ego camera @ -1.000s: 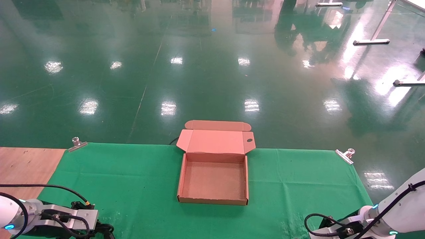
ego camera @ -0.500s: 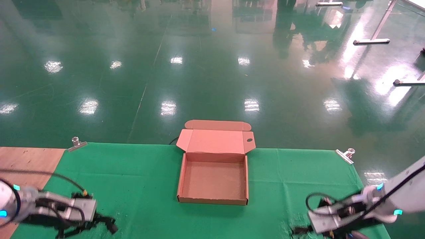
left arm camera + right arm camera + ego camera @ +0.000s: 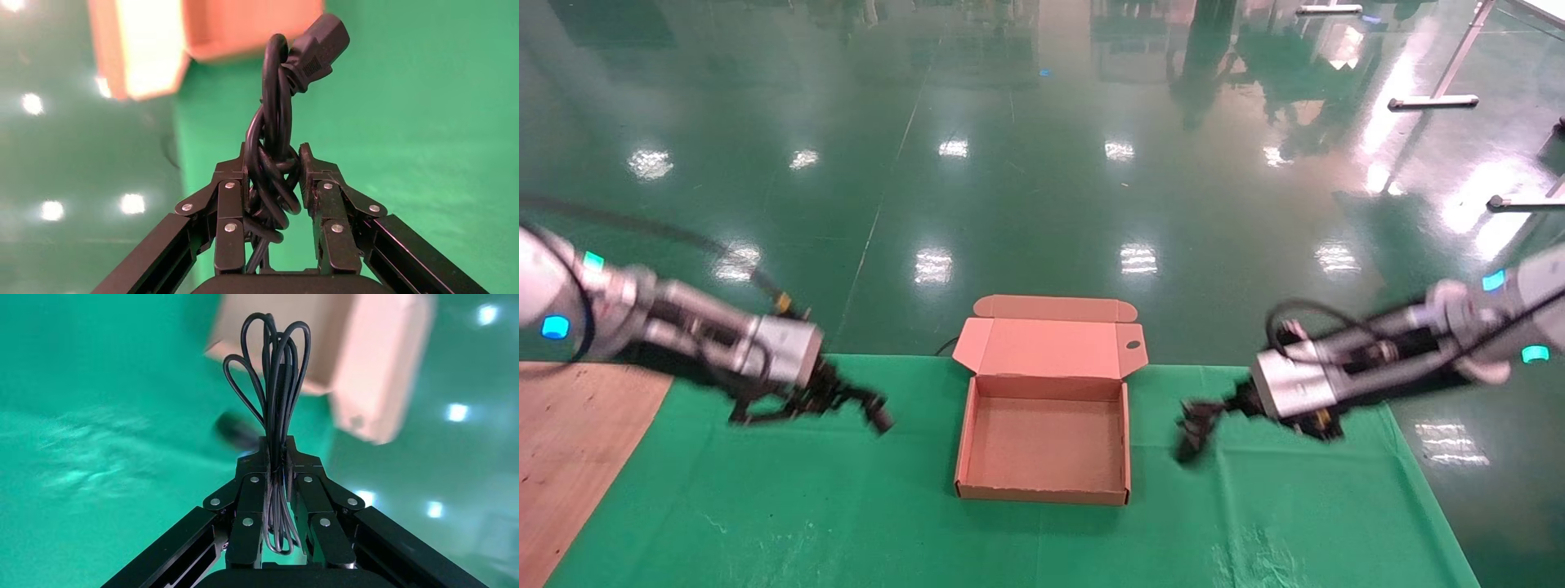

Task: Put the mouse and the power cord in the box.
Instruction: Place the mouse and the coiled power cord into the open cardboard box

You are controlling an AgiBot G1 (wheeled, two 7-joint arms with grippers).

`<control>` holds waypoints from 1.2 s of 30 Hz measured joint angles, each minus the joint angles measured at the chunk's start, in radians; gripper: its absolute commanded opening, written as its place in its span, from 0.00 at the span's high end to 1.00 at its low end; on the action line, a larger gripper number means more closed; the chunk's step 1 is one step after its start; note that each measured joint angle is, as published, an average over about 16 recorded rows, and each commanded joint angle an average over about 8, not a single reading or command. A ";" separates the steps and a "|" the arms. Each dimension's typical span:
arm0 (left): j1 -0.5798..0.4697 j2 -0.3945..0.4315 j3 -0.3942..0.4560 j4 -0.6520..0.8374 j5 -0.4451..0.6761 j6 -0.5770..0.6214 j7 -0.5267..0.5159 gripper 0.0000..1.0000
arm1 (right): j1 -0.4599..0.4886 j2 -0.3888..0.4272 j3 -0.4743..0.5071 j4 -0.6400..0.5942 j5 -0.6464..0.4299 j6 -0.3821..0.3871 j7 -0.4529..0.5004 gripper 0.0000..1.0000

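My right gripper should keep the mouse (image 3: 1191, 447) out of the way while my left gripper lays the power cord inside first, as both grippers are loaded on either side of the small box (image 3: 1045, 441).
The open brown box (image 3: 964, 445) sits mid-table on the green cloth, its lid folded back. It is blurred in the left wrist view (image 3: 245, 27) and the right wrist view (image 3: 373, 367). My left gripper (image 3: 842, 400) hovers left of the box, shut (image 3: 274, 156) on the looped power cord (image 3: 269, 116). The cord's chunky plug (image 3: 318, 49) sticks out toward the box (image 3: 878, 420). My right gripper (image 3: 1214, 411) hovers right of the box, shut (image 3: 275, 444) on a bundle of thin cable loops (image 3: 272, 361). The dark, blurred mouse (image 3: 234, 430) dangles below it (image 3: 1189, 447).
The green cloth (image 3: 764, 506) covers most of the table, with bare wood (image 3: 576, 465) at the left. The table's far edge runs beneath the box lid, with glossy green floor (image 3: 1042, 180) beyond. White stand legs (image 3: 1434, 102) are far right.
Both arms rose from the table's near corners and swung up and inward toward the box. The left carries the cord bundle, the right the cable loops.
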 measured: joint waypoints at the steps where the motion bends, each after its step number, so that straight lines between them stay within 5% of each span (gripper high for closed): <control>1: -0.017 0.011 -0.002 -0.007 -0.003 0.010 -0.006 1.00 | 0.012 -0.007 0.003 0.015 0.003 -0.002 0.015 1.00; 10: -0.115 0.099 -0.023 -0.051 -0.038 0.068 -0.035 1.00 | 0.116 -0.097 0.020 0.027 0.011 0.015 0.084 1.00; 17: -0.093 0.144 -0.047 -0.049 -0.070 -0.005 -0.030 1.00 | 0.163 -0.146 0.022 -0.063 0.012 0.031 0.052 1.00; 28: 0.153 0.203 -0.106 -0.065 -0.170 -0.406 -0.091 1.00 | 0.167 -0.136 0.026 -0.187 0.024 0.029 -0.039 1.00; 36: 0.391 0.228 -0.043 -0.216 -0.227 -0.705 -0.235 1.00 | 0.137 -0.122 0.019 -0.259 0.018 0.039 -0.097 1.00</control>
